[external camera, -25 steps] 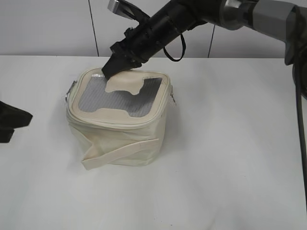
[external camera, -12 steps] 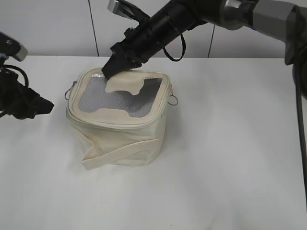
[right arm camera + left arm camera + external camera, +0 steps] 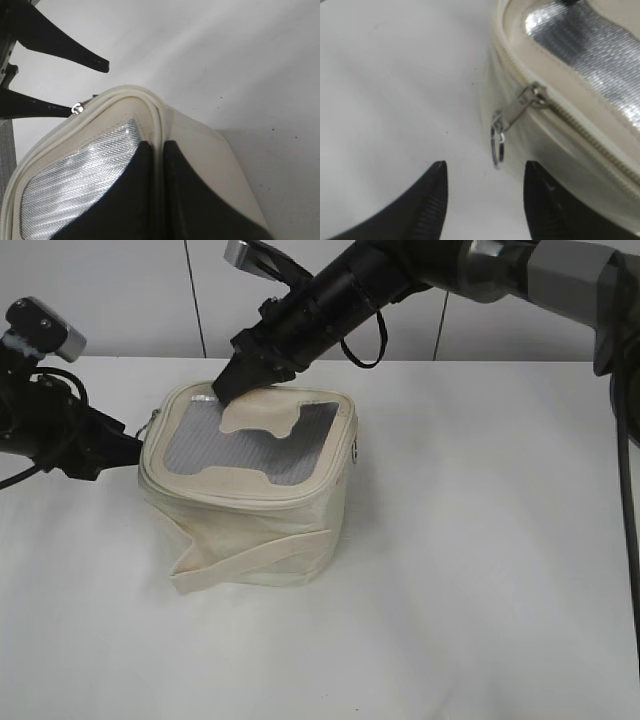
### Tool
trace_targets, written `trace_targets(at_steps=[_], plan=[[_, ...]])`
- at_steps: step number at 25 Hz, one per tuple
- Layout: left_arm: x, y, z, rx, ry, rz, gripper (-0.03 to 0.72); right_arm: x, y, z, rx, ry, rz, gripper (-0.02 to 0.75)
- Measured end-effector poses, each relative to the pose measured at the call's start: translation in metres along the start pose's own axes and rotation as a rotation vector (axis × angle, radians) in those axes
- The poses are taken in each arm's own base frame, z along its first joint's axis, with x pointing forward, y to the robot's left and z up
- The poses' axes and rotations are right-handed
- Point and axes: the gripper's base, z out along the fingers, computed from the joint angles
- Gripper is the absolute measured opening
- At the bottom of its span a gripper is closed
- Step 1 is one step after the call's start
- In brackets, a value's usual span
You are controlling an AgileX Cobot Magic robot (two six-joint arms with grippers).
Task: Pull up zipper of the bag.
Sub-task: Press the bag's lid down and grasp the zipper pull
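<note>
I expect the zipper's slider (image 3: 536,95) to run round the bag's corner (image 3: 155,483) to the bag's front side when I pull the silver ring, because the bag's rim curves round that corner.
The cream-white bag (image 3: 250,525) stands mid-table, its grey mesh window (image 3: 195,445) facing up. The zipper (image 3: 235,496) circles the top panel's rim. My right gripper (image 3: 226,387) is shut on the bag's rim at the far edge, and the rim seam runs between its fingers in the right wrist view (image 3: 157,146). My left gripper (image 3: 130,444) is open at the bag's left side. In the left wrist view the silver ring pull (image 3: 498,145) hangs from the slider (image 3: 533,95) just ahead of the open fingers (image 3: 485,167), not touching them.
The flat cream strap (image 3: 250,555) crosses the bag's front side. A second silver ring pull (image 3: 357,448) hangs at the bag's right side. The white table (image 3: 480,570) ends at a white panelled wall (image 3: 120,300) behind.
My left arm has moved right, from the table's left edge to the bag's left side. The right gripper has held its grip on the rim. The right-side ring pull swung out, then down.
</note>
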Motion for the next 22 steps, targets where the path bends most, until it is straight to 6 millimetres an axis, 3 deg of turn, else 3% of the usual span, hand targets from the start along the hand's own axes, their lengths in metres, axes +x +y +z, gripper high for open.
trace_targets(at_steps=[8, 14, 16, 19, 22], plan=[[0.001, 0.002, 0.01, 0.024, -0.007, -0.005, 0.375, 0.0, 0.0, 0.0, 0.0, 0.0, -0.001, 0.042], [-0.012, -0.003, 0.017, 0.01, -0.032, 0.056, 0.352, 0.0, -0.001, -0.001, 0.002, 0.001, -0.001, 0.042], [-0.014, -0.005, 0.022, -0.006, -0.022, 0.078, 0.295, 0.0, -0.001, -0.001, 0.003, 0.002, -0.002, 0.042], [-0.016, -0.011, 0.028, -0.03, -0.006, 0.094, 0.072, 0.0, -0.002, -0.001, 0.007, 0.003, -0.003, 0.042], [-0.017, -0.01, 0.03, -0.066, 0.007, 0.103, 0.008, 0.001, -0.003, -0.002, 0.009, 0.003, -0.002, 0.042]])
